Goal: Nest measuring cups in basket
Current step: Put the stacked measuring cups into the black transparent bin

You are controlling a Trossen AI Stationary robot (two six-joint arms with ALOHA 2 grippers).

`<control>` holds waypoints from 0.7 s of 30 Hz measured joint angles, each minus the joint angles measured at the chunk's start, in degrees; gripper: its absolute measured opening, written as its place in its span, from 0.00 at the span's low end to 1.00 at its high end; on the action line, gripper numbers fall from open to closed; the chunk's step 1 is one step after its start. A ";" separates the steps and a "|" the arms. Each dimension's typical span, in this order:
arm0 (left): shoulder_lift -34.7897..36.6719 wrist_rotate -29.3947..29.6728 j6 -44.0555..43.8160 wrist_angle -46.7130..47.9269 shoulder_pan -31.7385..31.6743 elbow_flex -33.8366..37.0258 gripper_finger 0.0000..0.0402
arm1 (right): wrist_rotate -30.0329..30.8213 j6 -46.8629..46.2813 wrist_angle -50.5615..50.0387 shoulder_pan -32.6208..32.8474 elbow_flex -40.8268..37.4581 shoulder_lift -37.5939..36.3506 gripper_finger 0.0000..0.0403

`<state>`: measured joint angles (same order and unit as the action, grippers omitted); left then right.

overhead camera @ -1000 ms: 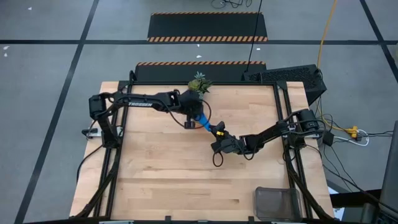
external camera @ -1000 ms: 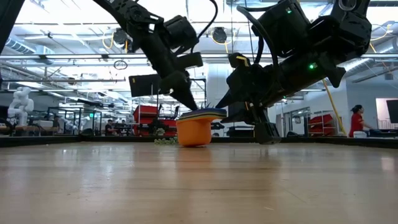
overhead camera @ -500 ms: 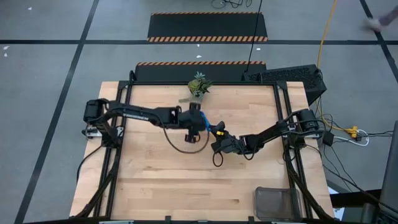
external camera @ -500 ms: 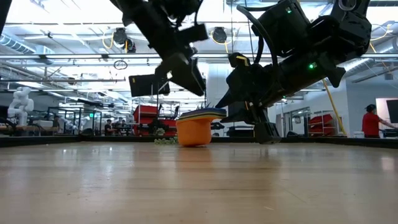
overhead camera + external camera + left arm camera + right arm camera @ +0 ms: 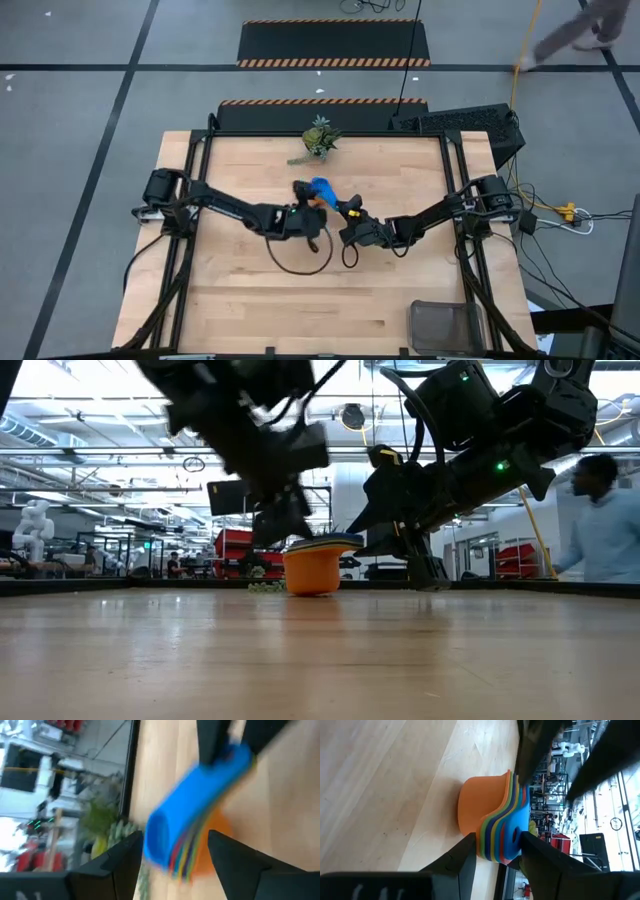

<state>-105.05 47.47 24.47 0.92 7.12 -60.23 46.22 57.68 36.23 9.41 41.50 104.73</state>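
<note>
The pile's layered rims (image 5: 188, 851) run at a slant across the steep fingers of my left gripper, so next my left gripper swings further down, lines up and pinches the pile from blue side to orange side.
The measuring cups (image 5: 320, 190) stand nested in one pile on the table's middle, the orange one (image 5: 313, 574) lowest with its base on the wood and a blue one (image 5: 516, 827) on top. My right gripper (image 5: 349, 214) reaches in from the right and is shut on the pile's handles. My left gripper (image 5: 303, 213) hovers just on the near-left side of the pile, open, with the cups (image 5: 192, 827) ahead of its fingers and nothing between them. The basket (image 5: 446, 325) sits at the near right corner, far from both grippers. My right gripper pinches the stacked handles (image 5: 506, 842) between its two fingers, one finger on the orange side and one on the blue side. The fingers come roughly level from the table's right, along the handles. The pile stands upright with the orange cup's base on the table.
A small green plant sprig (image 5: 318, 139) lies near the far edge, behind the cups. A loop of cable (image 5: 298, 255) hangs under the left arm. A person (image 5: 600, 520) walks in the room beyond the table. Bare wood lies between the cups and the basket.
My left gripper has opened and drawn away from the top of the pile, swinging from the pile's far side toward the table's near edge, rising a little and turning as it went. The pile and my right gripper have kept still.
</note>
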 joint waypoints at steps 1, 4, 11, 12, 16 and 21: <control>0.43 1.74 -0.41 -0.79 0.76 1.64 0.57 | 0.05 -0.18 0.00 0.00 0.00 0.00 0.33; 1.70 1.97 -1.16 -8.96 2.88 6.51 0.52 | 0.02 -1.08 0.02 0.00 0.00 0.00 0.33; 1.92 -6.30 11.03 -40.99 3.98 18.48 0.42 | 0.06 -2.01 0.09 -0.07 0.00 0.00 0.33; 1.95 -10.93 15.03 -43.09 3.51 19.55 0.43 | 0.04 -2.46 0.24 -0.07 0.00 0.00 0.33; 1.77 -22.12 26.20 -45.01 2.15 21.99 0.53 | 0.00 -2.97 0.70 -0.10 0.00 0.00 0.33; 1.02 -14.79 25.92 -47.18 -0.55 21.75 0.72 | -0.02 -3.04 1.30 -0.37 0.00 0.00 0.33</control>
<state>-104.03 32.68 50.39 -46.26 6.57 -38.48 46.19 54.64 37.52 9.04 41.50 104.73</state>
